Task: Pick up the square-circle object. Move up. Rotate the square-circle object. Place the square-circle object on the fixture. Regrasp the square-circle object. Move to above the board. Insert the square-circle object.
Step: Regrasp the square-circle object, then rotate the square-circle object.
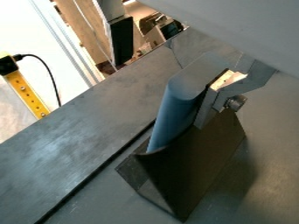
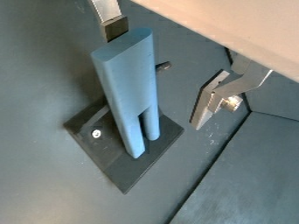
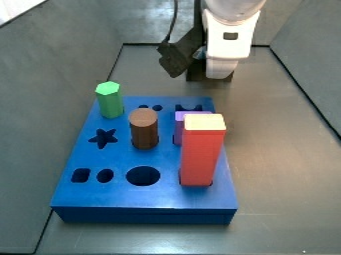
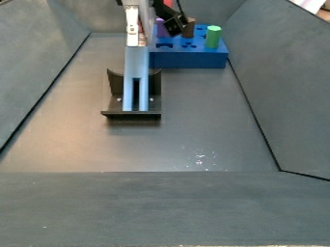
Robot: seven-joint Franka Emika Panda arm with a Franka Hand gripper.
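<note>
The square-circle object [image 1: 177,105] is leaning in the fixture's open cradle [image 1: 190,163], so the square-circle object will come loose and leave the fixture behind when I lift.
The square-circle object [image 2: 126,92] is a slim pale-blue peg standing upright on the fixture [image 2: 117,164]. It also shows in a side view, the peg [image 4: 134,72] on the fixture's dark base plate [image 4: 129,108]. My gripper [image 2: 163,66] is open around the peg's upper end. One finger [image 2: 111,26] sits close to the peg's top and the other finger [image 2: 216,101] stands well clear of it. In a wrist view the peg [image 1: 181,109] rises behind the fixture's dark upright [image 1: 198,171], with one finger [image 1: 230,86] beside it. The blue board [image 3: 147,189] lies apart from the gripper [image 3: 220,55].
On the board stand a green hexagonal peg [image 3: 108,98], a brown cylinder [image 3: 143,127], a purple piece [image 3: 184,120] and a tall red block [image 3: 201,149]. Dark sloping walls [image 4: 52,87] ring the grey floor. The board [image 4: 194,56] lies just behind the fixture.
</note>
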